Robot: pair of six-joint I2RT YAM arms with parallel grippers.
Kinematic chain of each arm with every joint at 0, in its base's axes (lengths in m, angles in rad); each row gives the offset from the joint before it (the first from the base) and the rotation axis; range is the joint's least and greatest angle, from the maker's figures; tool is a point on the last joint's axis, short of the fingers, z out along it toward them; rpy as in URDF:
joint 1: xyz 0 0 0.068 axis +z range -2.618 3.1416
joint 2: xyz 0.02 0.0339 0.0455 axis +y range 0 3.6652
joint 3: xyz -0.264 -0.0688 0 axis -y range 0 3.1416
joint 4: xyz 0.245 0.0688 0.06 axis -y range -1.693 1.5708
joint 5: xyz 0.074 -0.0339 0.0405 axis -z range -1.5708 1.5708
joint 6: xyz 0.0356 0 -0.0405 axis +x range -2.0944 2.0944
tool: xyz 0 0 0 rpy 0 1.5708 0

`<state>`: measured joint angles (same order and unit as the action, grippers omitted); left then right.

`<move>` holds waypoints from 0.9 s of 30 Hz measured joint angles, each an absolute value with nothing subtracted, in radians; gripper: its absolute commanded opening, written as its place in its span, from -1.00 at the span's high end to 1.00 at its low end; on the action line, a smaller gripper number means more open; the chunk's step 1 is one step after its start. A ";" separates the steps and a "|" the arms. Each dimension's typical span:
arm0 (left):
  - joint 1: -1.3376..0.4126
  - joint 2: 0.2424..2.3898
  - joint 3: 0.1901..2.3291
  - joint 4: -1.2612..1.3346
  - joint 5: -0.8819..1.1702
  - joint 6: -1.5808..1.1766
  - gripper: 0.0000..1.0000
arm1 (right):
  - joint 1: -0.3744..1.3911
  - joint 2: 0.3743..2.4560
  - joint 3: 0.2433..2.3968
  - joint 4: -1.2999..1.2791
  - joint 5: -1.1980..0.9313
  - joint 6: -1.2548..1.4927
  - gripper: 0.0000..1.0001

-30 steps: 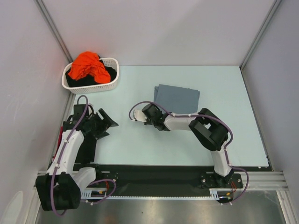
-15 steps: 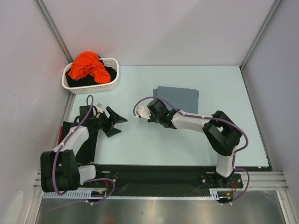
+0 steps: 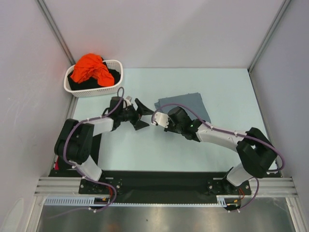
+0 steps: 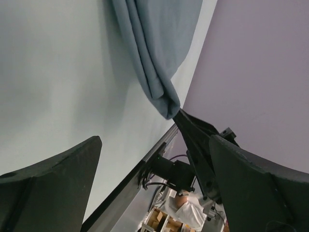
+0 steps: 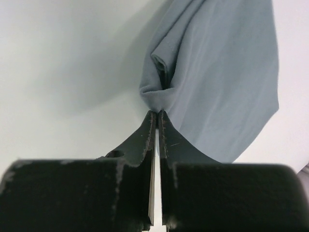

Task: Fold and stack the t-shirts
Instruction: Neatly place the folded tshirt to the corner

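I expect the folded grey-blue t-shirt (image 3: 191,100) to hang down as one bundle when I carry it to the stack, because the limp layers bunch together (image 4: 160,92) at the t-shirt's pinched corner.
A slate grey-blue t-shirt (image 3: 186,104) lies folded on the pale table, right of centre. My right gripper (image 3: 157,115) is shut on its near left corner, and in the right wrist view the right gripper (image 5: 158,112) pinches the bunched t-shirt (image 5: 217,67) at its tips. My left gripper (image 3: 145,115) faces that corner from the left, open, with nothing between its fingers. In the left wrist view the left gripper (image 4: 154,159) stands wide, with the t-shirt's (image 4: 154,48) pinched corner just beyond it. An orange t-shirt (image 3: 91,67) and a black t-shirt (image 3: 114,75) sit in the basket.
The white slotted basket (image 3: 91,91) stands at the table's back left corner against the left wall. Walls close in the table on the left, the back and the right. A black rail (image 3: 159,183) runs along the near edge.
My left arm swung right across the table towards the grey-blue t-shirt and its jaws spread wider. My right gripper closed on the shirt's corner and shifted right, skewing the shirt.
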<state>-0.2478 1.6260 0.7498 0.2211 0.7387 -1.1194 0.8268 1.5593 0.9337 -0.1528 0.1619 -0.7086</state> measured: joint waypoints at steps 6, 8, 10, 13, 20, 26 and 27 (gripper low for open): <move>-0.354 1.803 0.884 0.287 0.663 -1.214 -1.00 | 0.814 1.473 0.913 -0.157 0.137 -0.678 1.00; -0.371 1.850 0.930 0.289 0.640 -1.230 -1.00 | 0.813 1.450 0.913 -0.156 0.129 -0.663 1.00; -0.384 1.889 0.970 0.283 0.618 -1.240 -0.99 | 0.814 1.433 0.913 -0.157 0.121 -0.651 1.00; -0.396 1.946 1.029 0.280 0.586 -1.260 -1.00 | 0.813 1.409 0.911 -0.155 0.114 -0.634 1.00; -0.400 2.069 1.126 0.274 0.554 -1.313 -0.86 | 0.793 1.379 0.878 -0.152 0.094 -0.606 1.00; -0.406 2.122 1.214 0.255 0.521 -1.320 -0.66 | 0.783 1.357 0.855 -0.148 0.078 -0.575 0.96; -0.406 2.129 1.227 0.250 0.516 -1.320 -0.61 | 0.783 1.354 0.852 -0.145 0.077 -0.570 0.96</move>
